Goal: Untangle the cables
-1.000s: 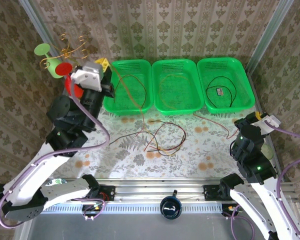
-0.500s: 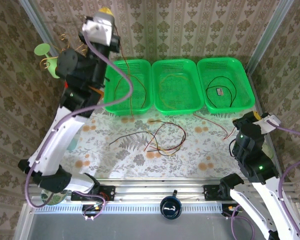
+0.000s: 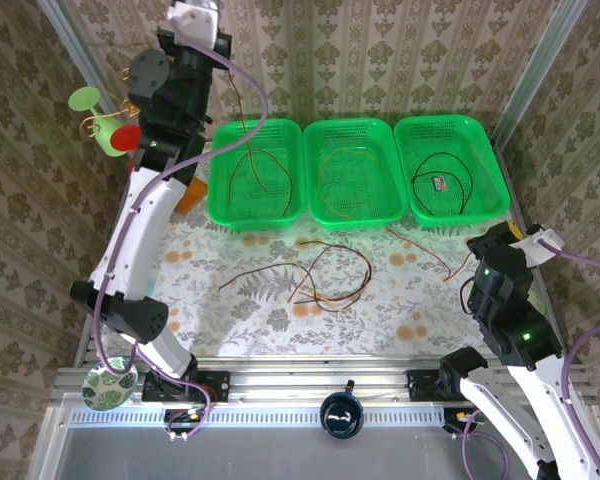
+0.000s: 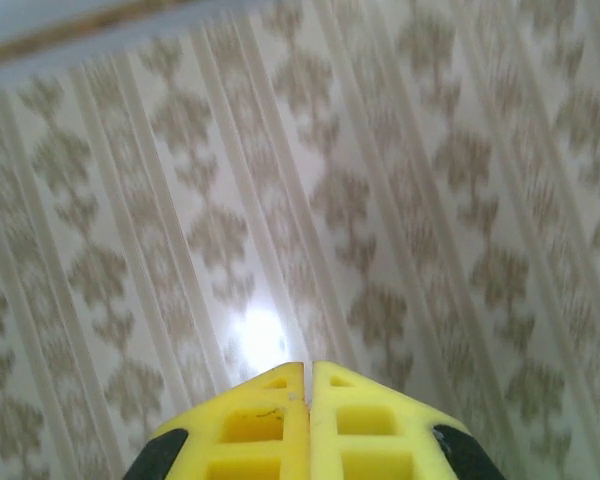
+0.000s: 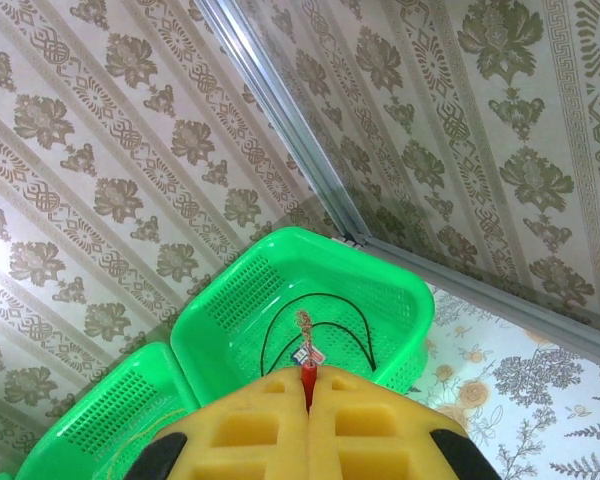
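The hanging cable's lower end [image 3: 261,186] is already lying in the green basket with its matching cable [image 3: 270,172], so the robot's left gripper should go on lowering until it is inside, then let go.
My left gripper [image 3: 205,12] is raised high against the back wall. Its yellow fingers [image 4: 260,420] are pressed together. A red cable [image 3: 243,115] hangs from it into the left green basket [image 3: 220,205]. My right gripper [image 3: 518,231] stands at the table's right side, shut on a red cable [image 5: 307,379] whose bare copper end sticks out past the fingertips. That red cable [image 3: 435,252] trails left across the table. A tangle of red, brown, yellow and black cables [image 3: 330,275] lies mid-table.
The middle basket [image 3: 352,215] holds a yellow cable [image 3: 345,155] and the right basket [image 3: 500,190] a black cable [image 3: 442,185]. Green and red ornaments [image 3: 105,120] and an orange object [image 3: 190,195] stand at the left. A patterned plate [image 3: 105,387] lies at the near left.
The left arm has swung up from beside the left basket to the top of the back wall, drawing its red cable upward. The right arm has hardly moved.
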